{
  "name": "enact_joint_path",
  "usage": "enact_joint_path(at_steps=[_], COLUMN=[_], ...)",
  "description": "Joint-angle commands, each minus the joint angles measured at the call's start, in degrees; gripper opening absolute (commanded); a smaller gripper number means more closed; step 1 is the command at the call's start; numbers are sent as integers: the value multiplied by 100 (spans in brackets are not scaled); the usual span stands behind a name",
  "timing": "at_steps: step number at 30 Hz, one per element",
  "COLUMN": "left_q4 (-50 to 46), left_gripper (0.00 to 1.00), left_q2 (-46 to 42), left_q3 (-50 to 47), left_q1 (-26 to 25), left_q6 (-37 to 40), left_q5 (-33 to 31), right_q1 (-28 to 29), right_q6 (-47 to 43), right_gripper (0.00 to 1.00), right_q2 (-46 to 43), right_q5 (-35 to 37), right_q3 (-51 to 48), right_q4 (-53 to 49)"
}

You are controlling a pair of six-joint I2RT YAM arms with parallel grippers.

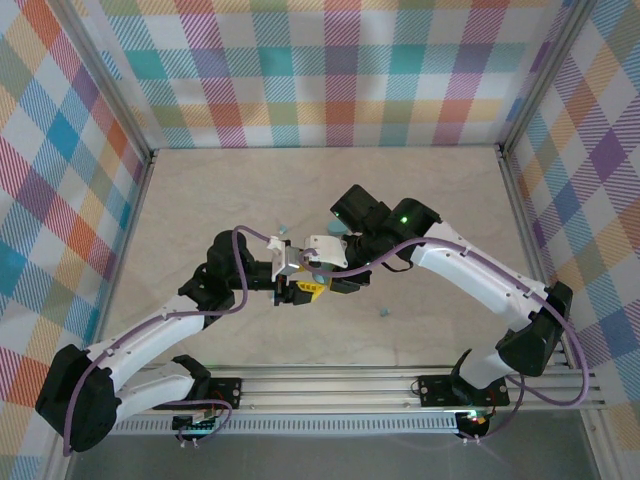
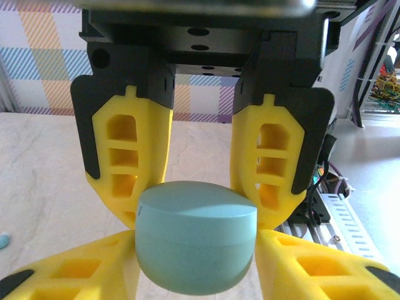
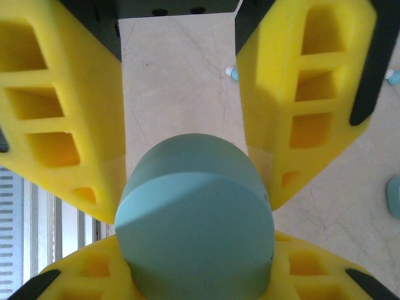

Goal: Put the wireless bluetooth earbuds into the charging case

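Next, I let go of the closed charging case (image 2: 196, 247) with my right gripper and use that gripper to open the case's lid while my left gripper keeps the case still, because both grippers are clamping it.
The rounded teal charging case (image 2: 197, 240) hangs above the table between both grippers, lid closed. My left gripper (image 2: 195, 242) presses its yellow fingers (image 2: 87, 272) against the case's sides from below in the left wrist view. The right gripper's fingers (image 2: 128, 156) meet the case from the opposite side. In the right wrist view my right gripper (image 3: 197, 250) is shut on the same case (image 3: 197, 219). From above, the two grippers (image 1: 298, 290) (image 1: 322, 283) meet at the table's centre. Tiny pale earbuds lie on the table (image 1: 283, 229) (image 1: 383, 314) (image 3: 231, 73).
A larger teal piece (image 3: 395, 197) lies at the right edge of the right wrist view, with another small nub (image 3: 392, 75) above it. Aluminium frame posts (image 1: 510, 170) and plaid walls enclose the marble tabletop (image 1: 200, 200). The base rail (image 1: 400, 385) runs along the near edge.
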Motion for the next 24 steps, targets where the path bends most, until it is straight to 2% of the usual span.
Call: enact_joint_path(at_steps=[1,4,10,15,18,22,24], left_q4=[-5,-120,-27,-135,-198,-185,-78], left_gripper=[49,50,32,25,20,16,16], left_q2=[23,-3,12,36,23,-52,-107], left_q3=[210,204,225,256,261,176,81], left_q1=[-30,-30,-30,-30,-30,-24,15], left_q6=[94,185,89,144,168,123,-17], left_q5=[178,139,180,200,219,66,-62], right_q1=[42,42,42,41,42,42,42], right_q6=[-102,-120,-111,-103,-85,-36,13], right_gripper=[13,13,13,14,26,54,60], right_q2=[-10,-28,15,-41,-111,-263,-379], right_q5=[-176,-167,-175,-237,-173,5,119], right_q3=[135,136,152,147,119,2,-86], right_q4=[-20,-26,-70,26,148,399,544])
